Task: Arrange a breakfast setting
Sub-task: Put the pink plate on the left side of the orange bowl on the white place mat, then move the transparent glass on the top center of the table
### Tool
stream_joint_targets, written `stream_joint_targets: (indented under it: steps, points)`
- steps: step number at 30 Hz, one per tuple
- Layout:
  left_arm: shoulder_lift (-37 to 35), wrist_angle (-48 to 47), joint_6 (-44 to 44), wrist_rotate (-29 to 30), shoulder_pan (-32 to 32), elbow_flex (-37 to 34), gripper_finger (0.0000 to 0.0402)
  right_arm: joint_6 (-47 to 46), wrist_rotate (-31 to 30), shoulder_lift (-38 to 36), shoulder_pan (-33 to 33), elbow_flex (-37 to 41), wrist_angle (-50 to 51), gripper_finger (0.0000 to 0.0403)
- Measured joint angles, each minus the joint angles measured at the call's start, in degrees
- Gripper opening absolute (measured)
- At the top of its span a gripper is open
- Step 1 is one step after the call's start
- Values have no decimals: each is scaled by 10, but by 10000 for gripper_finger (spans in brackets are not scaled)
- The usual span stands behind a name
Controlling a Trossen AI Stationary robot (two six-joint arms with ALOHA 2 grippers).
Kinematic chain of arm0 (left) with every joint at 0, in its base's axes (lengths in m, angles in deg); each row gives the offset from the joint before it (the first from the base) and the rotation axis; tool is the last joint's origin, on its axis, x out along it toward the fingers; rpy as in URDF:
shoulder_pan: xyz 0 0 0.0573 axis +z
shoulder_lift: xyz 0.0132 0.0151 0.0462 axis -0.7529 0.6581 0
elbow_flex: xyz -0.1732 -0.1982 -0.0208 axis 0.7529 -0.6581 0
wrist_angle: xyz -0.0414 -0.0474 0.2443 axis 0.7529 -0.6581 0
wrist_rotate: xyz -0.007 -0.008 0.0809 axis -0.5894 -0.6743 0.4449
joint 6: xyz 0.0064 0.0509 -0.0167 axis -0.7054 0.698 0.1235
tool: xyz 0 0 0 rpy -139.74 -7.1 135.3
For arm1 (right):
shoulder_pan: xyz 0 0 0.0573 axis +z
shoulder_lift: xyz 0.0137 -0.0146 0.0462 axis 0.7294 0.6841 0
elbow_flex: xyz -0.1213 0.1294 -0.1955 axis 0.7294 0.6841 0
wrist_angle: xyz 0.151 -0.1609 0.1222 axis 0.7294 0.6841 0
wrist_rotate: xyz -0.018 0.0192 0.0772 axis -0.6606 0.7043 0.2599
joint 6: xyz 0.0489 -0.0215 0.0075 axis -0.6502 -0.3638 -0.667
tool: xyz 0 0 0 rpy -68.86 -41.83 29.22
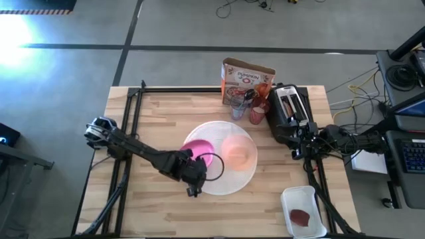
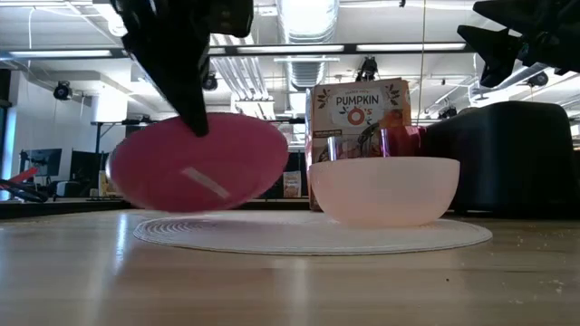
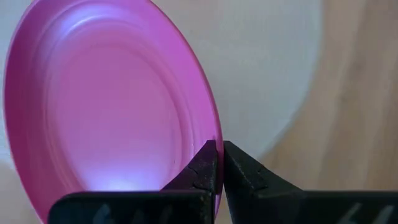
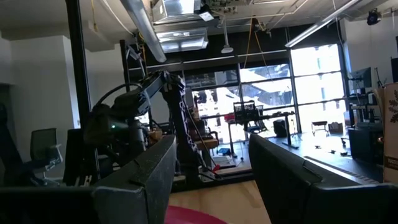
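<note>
My left gripper should go on lowering the plate, because the magenta plate's low edge (image 2: 192, 207) is just over the white mat (image 2: 217, 231) and clear of the peach bowl. It should let go of the plate there.
A magenta plate (image 1: 198, 147) hangs tilted over the left part of the round white mat (image 1: 229, 179), with my left gripper (image 3: 219, 155) shut on its rim. A peach bowl (image 1: 239, 151) stands on the mat right of the plate. The orange cereal box (image 1: 246, 78) stands at the far edge, with a clear glass (image 1: 239, 106) and a pink cup (image 1: 257, 115) in front of it. My right gripper (image 4: 211, 180) waits open at the table's right side, touching nothing. My left gripper pinches the plate's rim (image 3: 210, 134) between its two fingers, one on the inner face and one on the underside. The fingers (image 2: 195, 118) slant down from above. The plate hangs steeply tilted below them, its low edge (image 2: 195, 208) just over the mat; whether it touches, I cannot tell.
A black toaster (image 1: 289, 109) stands at the far right, close to the cup. A white tray (image 1: 304, 211) with a dark red item lies at the near right corner. Bare wood (image 1: 153, 206) lies at the near left.
</note>
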Motion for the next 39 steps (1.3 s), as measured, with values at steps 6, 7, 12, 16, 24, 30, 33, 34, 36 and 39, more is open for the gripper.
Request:
stream_joint_targets:
  steps: [6, 7, 12, 16, 24, 30, 33, 34, 36, 39]
  points:
    - [31, 1, 3, -14, -6, 0, 0, 0, 0, 0, 0, 0, 0, 192]
    - [36, 2, 3, -12, -5, 0, 0, 0, 0, 0, 0, 0, 0, 192]
    - [56, 4, 22, -1, -2, 6, 0, 0, -1, 0, 0, 0, 0, 192]
    - [63, 6, 28, -3, -2, 12, 5, 0, 0, 0, 0, 0, 0, 192]
    - [63, 21, 32, -3, -1, 12, 35, 0, 0, 0, 0, 0, 0, 192]
    - [63, 20, 21, 3, -1, 12, 58, 0, 0, 0, 0, 0, 0, 192]
    - [61, 11, 19, 34, -1, 27, 71, 0, 0, 0, 0, 0, 0, 192]
    - [59, 4, 26, 48, -1, 36, 75, 0, 0, 0, 0, 0, 0, 192]
    - [58, -19, 50, 77, -1, 57, 81, 0, 0, 0, 0, 0, 0, 192]
    - [57, -37, 82, 102, 5, 77, 83, 0, 0, 0, 0, 0, 0, 192]
